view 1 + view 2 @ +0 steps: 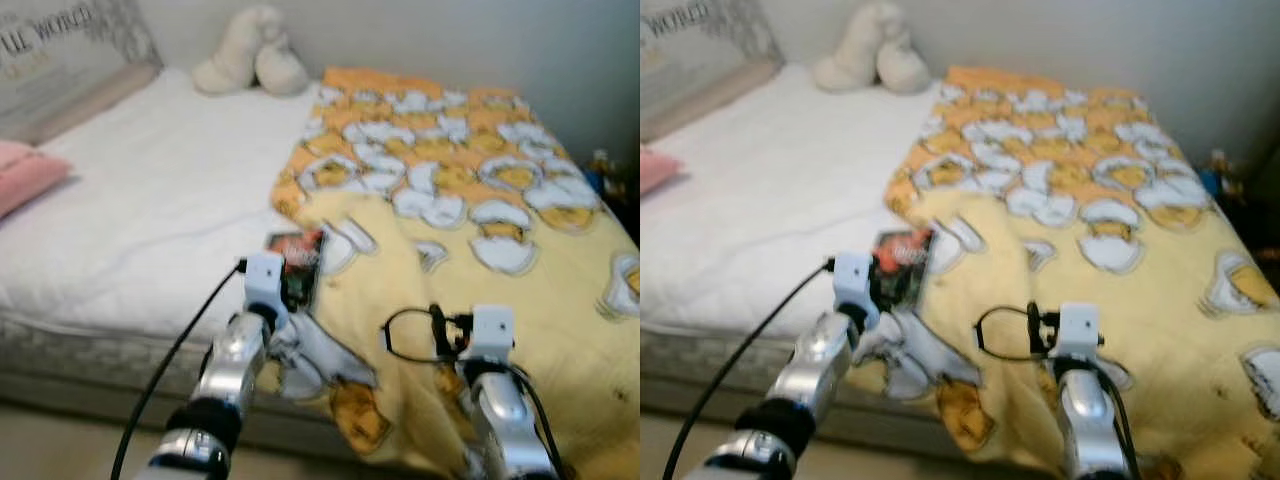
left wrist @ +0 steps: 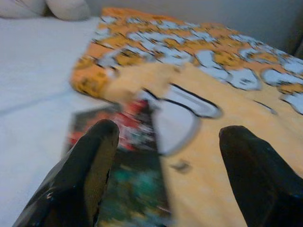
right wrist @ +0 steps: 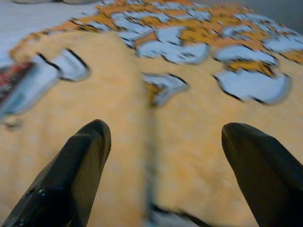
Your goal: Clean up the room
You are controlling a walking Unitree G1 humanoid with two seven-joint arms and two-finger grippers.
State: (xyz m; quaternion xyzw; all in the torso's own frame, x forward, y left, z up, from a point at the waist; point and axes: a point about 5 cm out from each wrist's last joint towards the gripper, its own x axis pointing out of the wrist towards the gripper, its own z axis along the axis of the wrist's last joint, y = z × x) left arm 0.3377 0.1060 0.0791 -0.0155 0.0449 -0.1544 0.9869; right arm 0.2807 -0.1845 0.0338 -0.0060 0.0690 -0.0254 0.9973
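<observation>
The book's long edge [image 1: 319, 270] lies uncovered next to the yellow blanket, so the book will come away and leave the blanket behind when I pick it up.
A yellow blanket [image 1: 470, 200] with an egg pattern covers the right half of the bed. A red and dark book or packet [image 1: 298, 262] lies flat on the white sheet, partly on top of the blanket's edge. My left gripper [image 2: 165, 146] is open and hovers just before that item, its fingers [image 2: 92, 161] astride the item and the blanket edge. My right gripper [image 3: 163, 146] is open above the yellow blanket [image 3: 189, 142], with nothing between its fingers. Both silver arms reach over the bed's near edge.
A white stuffed toy [image 1: 250, 52] rests against the far wall. A printed grey pillow [image 1: 70, 50] and a pink pillow [image 1: 25, 175] lie at the left. The white sheet [image 1: 150, 200] is bare on the left half. Dark clutter [image 1: 605, 175] stands at the right.
</observation>
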